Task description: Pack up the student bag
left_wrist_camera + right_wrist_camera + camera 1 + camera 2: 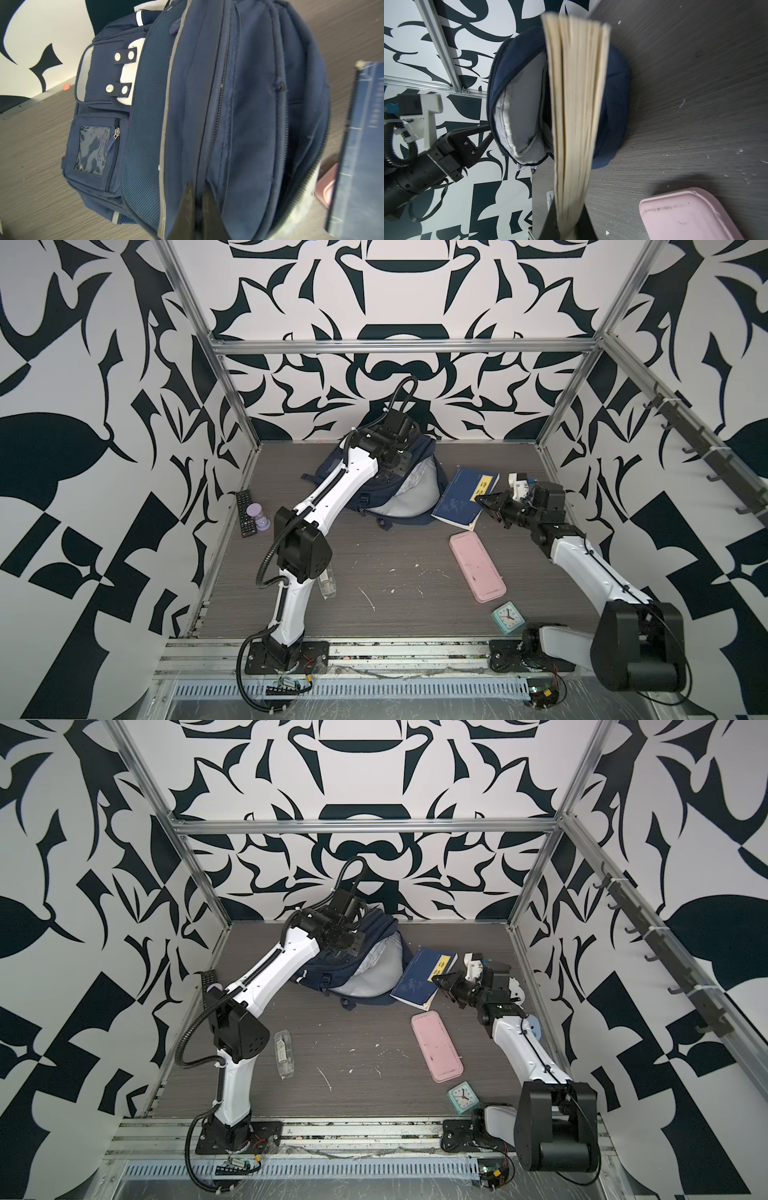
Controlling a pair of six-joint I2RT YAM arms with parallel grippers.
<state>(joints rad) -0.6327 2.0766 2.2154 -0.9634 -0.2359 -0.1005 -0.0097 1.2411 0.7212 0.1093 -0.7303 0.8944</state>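
Observation:
The blue book's loose end (449,492) points at the bag's opening, so my right gripper should keep going into the pale-lined compartment (416,489) and let go of the book there.
The student bag (376,506) (353,969), a navy backpack, lies at the back of the table with its pale-lined main compartment (521,99) open toward the right. My left gripper (197,185) (395,466) is shut on a fold of the bag's upper fabric and holds the mouth up. My right gripper (568,207) (483,502) is shut on a blue book (459,499) (417,979). The book is tilted just right of the bag's opening. Its cream page edges (577,104) face the right wrist camera. The bag's front pockets and white patch (128,72) show in the left wrist view.
A pink pencil case (478,566) (691,216) lies near the book. A mint clock (508,617) sits at the front right. A remote (244,512) and a purple hourglass (261,517) lie at the left wall. A clear plastic case (283,1054) rests by the left arm.

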